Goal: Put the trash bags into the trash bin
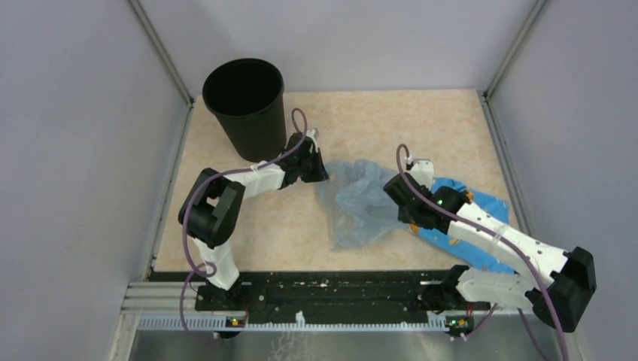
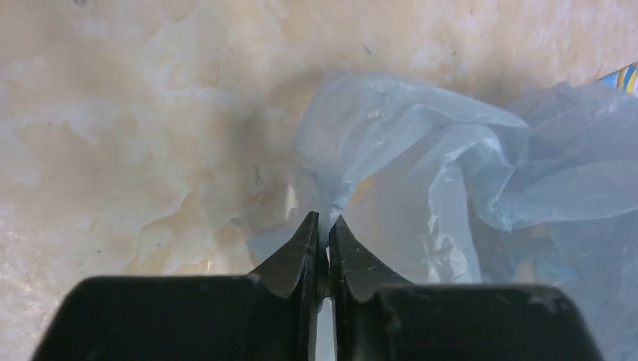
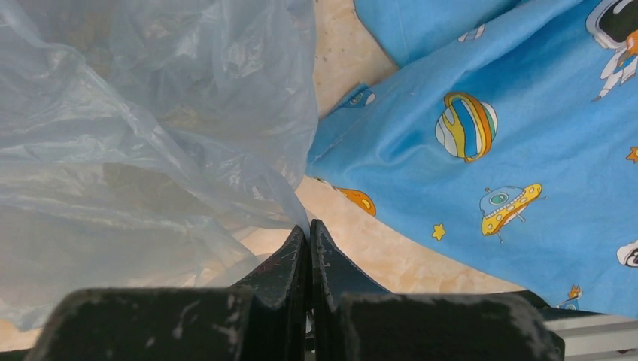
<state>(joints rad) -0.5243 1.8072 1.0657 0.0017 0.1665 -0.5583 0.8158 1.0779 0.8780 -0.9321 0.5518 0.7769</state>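
My left gripper and my right gripper are holding the trash bag crumpled (image 1: 363, 204), so both need to swing the trash bag up toward the back wall (image 1: 391, 49) to spread it out.
The pale grey-blue trash bag (image 1: 359, 201) lies crumpled in the middle of the table, between my two grippers. My left gripper (image 1: 322, 174) is shut on the bag's left edge; film (image 2: 391, 150) is pinched between the jaws in the left wrist view (image 2: 324, 222). My right gripper (image 1: 394, 197) is shut on the bag's right edge; film (image 3: 150, 128) runs into its closed tips (image 3: 308, 229). The round black trash bin (image 1: 247, 107) stands upright and open at the back left, just behind my left arm.
A blue cloth with cartoon space prints (image 1: 472, 218) lies on the table under my right arm, also in the right wrist view (image 3: 481, 143). Grey enclosure walls and metal posts ring the table. The black rail (image 1: 331, 293) runs along the near edge.
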